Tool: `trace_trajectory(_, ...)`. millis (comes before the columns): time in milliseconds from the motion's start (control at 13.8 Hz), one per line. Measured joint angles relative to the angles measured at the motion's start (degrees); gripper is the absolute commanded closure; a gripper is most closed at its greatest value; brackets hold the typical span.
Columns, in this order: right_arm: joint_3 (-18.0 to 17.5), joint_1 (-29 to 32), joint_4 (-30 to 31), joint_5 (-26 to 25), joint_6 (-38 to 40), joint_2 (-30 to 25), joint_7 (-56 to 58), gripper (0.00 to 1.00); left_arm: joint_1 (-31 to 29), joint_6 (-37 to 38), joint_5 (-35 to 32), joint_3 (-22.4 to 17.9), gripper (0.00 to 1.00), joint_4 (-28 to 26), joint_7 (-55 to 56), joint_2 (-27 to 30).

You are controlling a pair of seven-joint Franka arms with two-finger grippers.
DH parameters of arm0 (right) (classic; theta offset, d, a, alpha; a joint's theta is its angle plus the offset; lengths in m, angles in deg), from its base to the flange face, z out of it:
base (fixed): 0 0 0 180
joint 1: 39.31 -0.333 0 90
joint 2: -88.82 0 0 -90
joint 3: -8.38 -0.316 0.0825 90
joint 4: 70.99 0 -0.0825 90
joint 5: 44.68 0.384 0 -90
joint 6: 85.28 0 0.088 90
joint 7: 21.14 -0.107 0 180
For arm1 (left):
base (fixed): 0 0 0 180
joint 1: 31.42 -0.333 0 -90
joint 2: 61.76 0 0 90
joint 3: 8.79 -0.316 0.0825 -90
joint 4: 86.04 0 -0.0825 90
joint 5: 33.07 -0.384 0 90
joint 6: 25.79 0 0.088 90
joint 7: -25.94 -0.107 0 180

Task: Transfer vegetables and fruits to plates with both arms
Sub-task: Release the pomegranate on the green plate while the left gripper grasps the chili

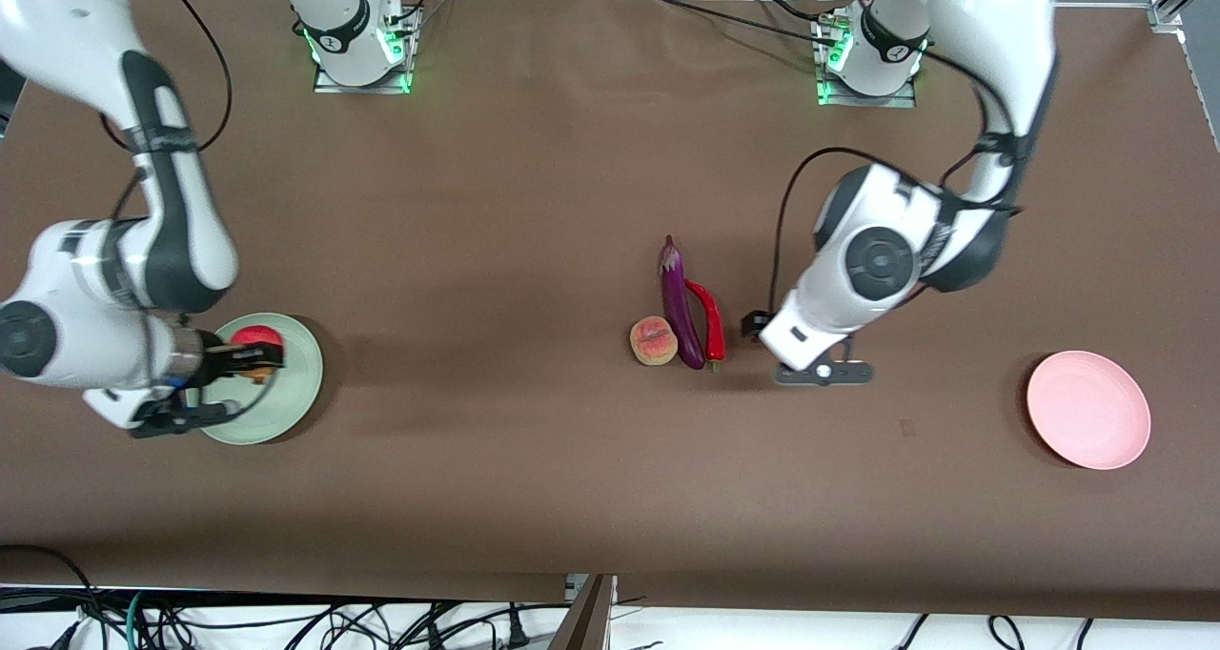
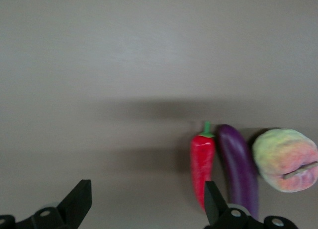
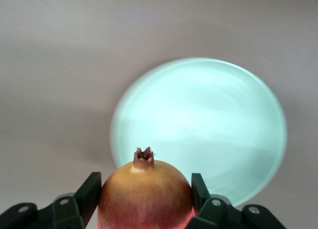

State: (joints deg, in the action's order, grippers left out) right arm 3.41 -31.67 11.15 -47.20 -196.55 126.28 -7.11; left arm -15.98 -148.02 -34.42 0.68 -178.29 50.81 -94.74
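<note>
My gripper will lift the red chili pepper (image 1: 715, 328) and the chili will come away alone, because a gap (image 1: 699, 320) shows between it and the purple eggplant.
My right gripper (image 1: 255, 353) is shut on the round red-yellow fruit (image 1: 255, 337) and holds it over the pale green plate (image 1: 291, 397). In the right wrist view the fruit (image 3: 145, 199) sits between the fingers (image 3: 92, 189), with the green plate (image 3: 213, 114) below. The purple eggplant (image 1: 681, 307), the red chili pepper (image 1: 711, 321) and the peach (image 1: 653, 340) lie together mid-table. My left gripper (image 1: 758, 324) is open and empty over the bare table beside the chili. In the left wrist view (image 2: 146, 191) the chili (image 2: 202, 159), eggplant (image 2: 239, 164) and peach (image 2: 285, 159) lie by one finger. The pink plate (image 1: 1088, 409) is empty.
The brown table cover (image 1: 534, 202) spans the view. The two arm bases (image 1: 357, 45) stand along the table's edge farthest from the front camera. Cables (image 1: 286, 621) hang below the nearest edge.
</note>
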Motion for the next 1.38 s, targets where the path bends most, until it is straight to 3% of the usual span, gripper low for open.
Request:
trace_trajectory(145, -0.08, 2.32, 0.03, -0.84, -2.95, 2.01, 2.51, 0.65, 0.41, -6.42, 0.53, 1.35, 0.34, -2.25, 0.11, -2.54)
trace_trajectory(363, -0.14, 2.79, 0.06, -3.46, -7.56, 4.25, 2.6, 0.65, 0.45, -15.67, 0.54, 1.74, 0.33, -8.13, 0.12, -4.13)
trace_trajectory(798, -0.13, 4.18, 0.09, -3.83, -12.24, 6.74, 3.85, 0.64, 0.52, -18.04, 0.57, 2.77, 0.33, -9.5, 1.01, -3.49)
trace_trajectory(871, -0.13, 4.35, 0.09, -3.84, -12.54, 7.01, 4.2, 0.64, 0.54, -18.03, 0.57, 3.06, 0.35, -9.58, 1.08, -3.53)
trace_trajectory(1016, -0.13, 4.73, 0.11, -3.84, -13.15, 7.5, 4.94, 0.64, 0.83, -18.03, 0.57, 3.46, 0.56, -9.97, 1.15, -3.79)
trace_trajectory(1089, -0.13, 4.96, 0.11, -3.85, -13.27, 7.75, 5.08, 0.63, 1.07, -18.04, 0.57, 3.47, 0.59, -10.05, 1.16, -4.04)
trace_trajectory(1161, -0.13, 5.21, 0.11, -3.89, -13.35, 7.98, 5.14, 0.5, 1.27, -18.27, 0.57, 3.47, 0.6, -10.07, 1.16, -4.38)
trace_trajectory(1234, -0.13, 5.43, 0.11, -3.91, -13.42, 8.14, 5.17, 0.09, 1.37, -18.88, 0.57, 3.47, 0.64, -10.11, 1.16, -4.75)
trace_trajectory(1306, -0.13, 5.57, 0.11, -3.91, -13.42, 8.13, 5.18, 0.0, 1.39, -19.41, 0.57, 3.47, 0.68, -10.13, 1.16, -5.14)
trace_trajectory(1379, -0.13, 5.63, 0.11, -3.9, -13.42, 8.17, 5.18, 0.0, 1.39, -19.59, 0.57, 3.45, 0.84, -10.14, 1.16, -5.54)
